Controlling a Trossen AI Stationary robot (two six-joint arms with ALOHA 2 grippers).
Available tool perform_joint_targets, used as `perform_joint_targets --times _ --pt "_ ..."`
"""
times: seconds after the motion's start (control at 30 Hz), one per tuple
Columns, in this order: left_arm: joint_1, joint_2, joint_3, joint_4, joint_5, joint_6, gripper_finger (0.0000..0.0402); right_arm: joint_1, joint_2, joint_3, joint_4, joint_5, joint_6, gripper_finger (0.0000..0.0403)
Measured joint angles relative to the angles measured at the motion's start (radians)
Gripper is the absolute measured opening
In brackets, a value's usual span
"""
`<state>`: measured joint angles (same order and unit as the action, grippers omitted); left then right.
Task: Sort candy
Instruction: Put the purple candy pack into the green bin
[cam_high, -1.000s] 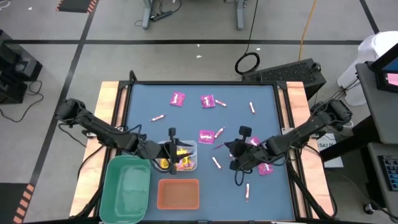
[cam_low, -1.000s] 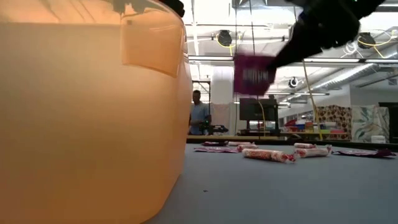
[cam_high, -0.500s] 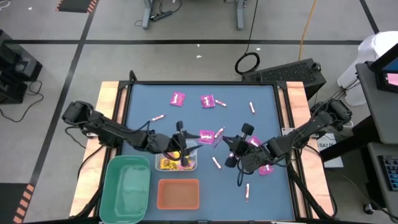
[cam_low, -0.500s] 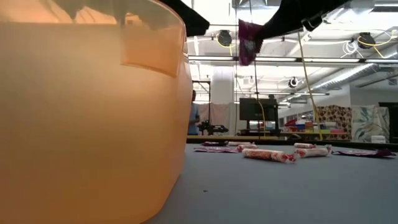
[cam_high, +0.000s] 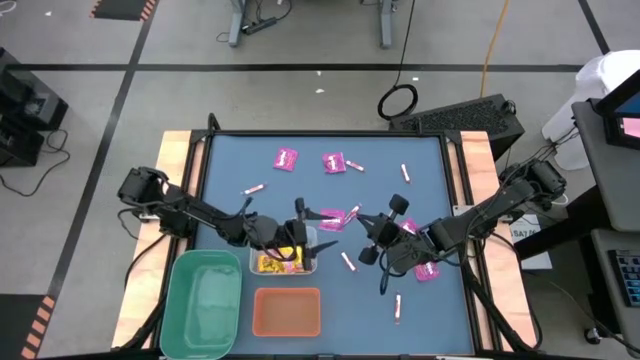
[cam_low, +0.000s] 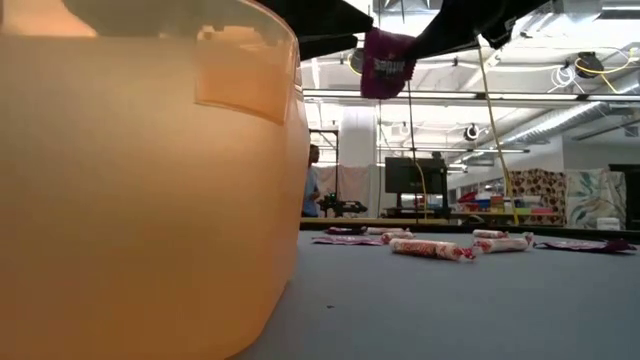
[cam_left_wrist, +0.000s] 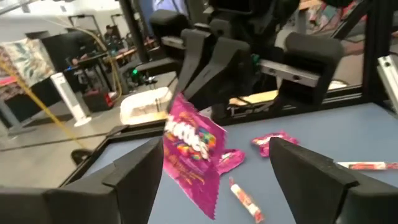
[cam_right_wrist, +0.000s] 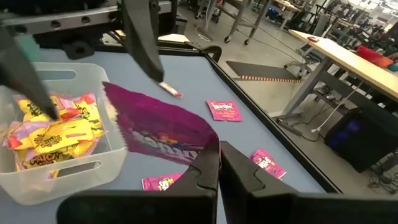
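Observation:
My left gripper should take the magenta packet by its loose end (cam_left_wrist: 198, 182) and carry it to the green bin (cam_high: 202, 305), because the bin stands across the table from my right gripper.
My right gripper (cam_right_wrist: 213, 158) (cam_high: 352, 228) is shut on a magenta square packet (cam_right_wrist: 163, 132) (cam_left_wrist: 191, 151), held in the air just right of the clear bin (cam_high: 285, 258) of yellow packets (cam_right_wrist: 53, 140). My left gripper (cam_high: 304, 222) (cam_left_wrist: 214, 171) is open and faces it. Its fingers (cam_left_wrist: 134, 180) stand on either side of the packet without touching it. The low view shows the packet (cam_low: 388, 62) high above the table. More magenta packets (cam_high: 285, 158) and pink-and-white sticks (cam_high: 254, 189) lie flat on the blue table. My right gripper pinches the magenta packet between its two fingers at one edge (cam_right_wrist: 202, 148). It comes from the table's right side. The packet is lifted clear and sticks out past the fingertips toward my left gripper, flat and slightly creased.
The green bin (cam_high: 205, 300) and the orange bin (cam_high: 287, 312) stand along the near edge, and the orange bin (cam_low: 140, 190) fills the low view's left. Another magenta packet (cam_right_wrist: 163, 182) lies under the held one. Sticks (cam_low: 430, 248) and packets (cam_high: 428, 270) are scattered right and far.
My right gripper has carried the magenta packet up and toward the table's left, and the packet has turned in the air. My left gripper has moved from over the clear bin toward the right, meeting the packet, so its open fingers now stand around it.

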<state>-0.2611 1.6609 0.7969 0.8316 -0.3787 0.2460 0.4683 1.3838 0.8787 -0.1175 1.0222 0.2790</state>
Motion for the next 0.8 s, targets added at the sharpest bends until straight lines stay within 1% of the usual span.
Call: perform_joint_targets --times 0.17,0.23,0.3,0.43,0.53,0.63,0.8 --pt "0.006 0.032 0.033 0.000 0.010 0.008 0.0297 0.000 0.000 0.000 0.003 -0.001 0.000 0.0000" --pt "0.009 0.040 0.043 -0.001 0.010 0.023 0.0291 0.000 0.000 0.000 0.004 -0.002 0.004 0.0000" --pt "0.013 0.046 0.048 0.002 0.010 0.023 0.0279 0.000 0.000 0.000 0.004 -0.003 0.019 0.0000" --pt "0.016 0.057 0.059 0.000 0.010 0.024 0.0240 0.000 0.000 0.000 0.010 -0.003 0.025 0.0000" --pt "0.024 0.065 0.065 0.009 0.005 0.024 0.0202 0.000 0.000 0.000 0.012 -0.003 0.025 0.0000" --pt "0.030 0.069 0.064 0.024 0.002 0.024 0.0153 0.000 0.000 0.000 0.012 -0.003 0.025 0.0000" --pt "0.032 0.069 0.064 0.026 0.000 0.026 0.0041 0.000 0.000 0.000 0.012 -0.004 0.025 0.0000"
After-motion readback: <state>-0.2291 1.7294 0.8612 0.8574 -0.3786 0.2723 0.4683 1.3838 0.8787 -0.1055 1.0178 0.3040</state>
